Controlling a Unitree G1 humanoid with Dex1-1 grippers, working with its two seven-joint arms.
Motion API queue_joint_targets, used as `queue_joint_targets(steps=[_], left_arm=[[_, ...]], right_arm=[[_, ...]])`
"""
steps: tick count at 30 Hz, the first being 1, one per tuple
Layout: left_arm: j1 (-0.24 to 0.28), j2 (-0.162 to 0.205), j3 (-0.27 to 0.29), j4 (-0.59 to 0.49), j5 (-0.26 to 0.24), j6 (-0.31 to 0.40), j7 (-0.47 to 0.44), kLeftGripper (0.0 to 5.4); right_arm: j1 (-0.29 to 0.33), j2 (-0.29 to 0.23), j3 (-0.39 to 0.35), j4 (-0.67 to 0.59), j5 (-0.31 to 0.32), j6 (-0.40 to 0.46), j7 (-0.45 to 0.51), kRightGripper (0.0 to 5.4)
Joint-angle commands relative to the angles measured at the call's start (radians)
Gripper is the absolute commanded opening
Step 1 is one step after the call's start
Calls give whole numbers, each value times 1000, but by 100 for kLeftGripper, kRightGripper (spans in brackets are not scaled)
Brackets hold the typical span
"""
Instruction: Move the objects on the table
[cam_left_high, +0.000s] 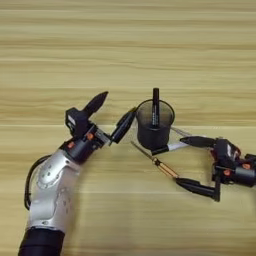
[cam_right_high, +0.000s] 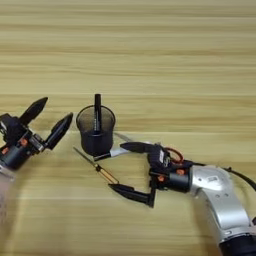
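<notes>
The robot should expect scissors hidden (cam_left_high: 228, 153) under its right gripper when it lifts the screwdriver, since a grey blade tip sticks out next to the pen cup.
A black mesh pen cup (cam_left_high: 155, 131) stands upright at the middle of the table (cam_left_high: 128, 55), with a black marker (cam_left_high: 155, 104) upright inside it. My left gripper (cam_left_high: 111, 114) is open just left of the cup, its nearer finger close to the cup's rim. A thin amber-handled screwdriver (cam_left_high: 156, 161) lies diagonally in front of the cup. A white pen with a black cap (cam_left_high: 171, 146) lies at the cup's base on the right. My right gripper (cam_right_high: 133, 170) is open and empty, its fingers spread either side of the screwdriver's handle end and touching nothing.
Both forearms come in from the near corners, the left arm (cam_left_high: 55, 190) and the right arm (cam_right_high: 220, 197). Bare wood stretches across the far half of the table.
</notes>
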Motion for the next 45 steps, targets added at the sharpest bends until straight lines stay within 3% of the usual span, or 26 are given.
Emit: queue_joint_targets(steps=[1,4,7,13,15,19,26,32,38,45], left_arm=[[-39,-22,36,43,28,-41,62,537],[-59,-26,38,76,81,-70,110,537],[-86,-26,42,124,165,-107,191,537],[-155,-25,66,239,366,-225,425,537],[-176,-25,75,281,432,-233,524,537],[-200,-30,89,333,494,-275,646,537],[-222,-25,93,382,512,-391,714,537],[-233,-25,86,413,495,-434,710,537],[-241,-23,78,431,500,-458,713,540],[-248,-25,78,445,496,-479,717,540]], right_arm=[[13,-16,16,7,-27,-20,-7,540],[15,-19,24,11,-38,-28,-9,540],[17,-17,35,13,-49,-34,-17,540],[15,-12,48,19,-62,-40,-37,540],[13,-11,52,20,-65,-42,-43,540],[12,-9,59,18,-67,-44,-51,540],[2,1,83,20,-66,3,-65,540],[-25,-6,113,32,-101,84,-88,540],[-63,1,137,41,-118,143,-95,475],[-93,5,140,77,-135,154,-117,401]])
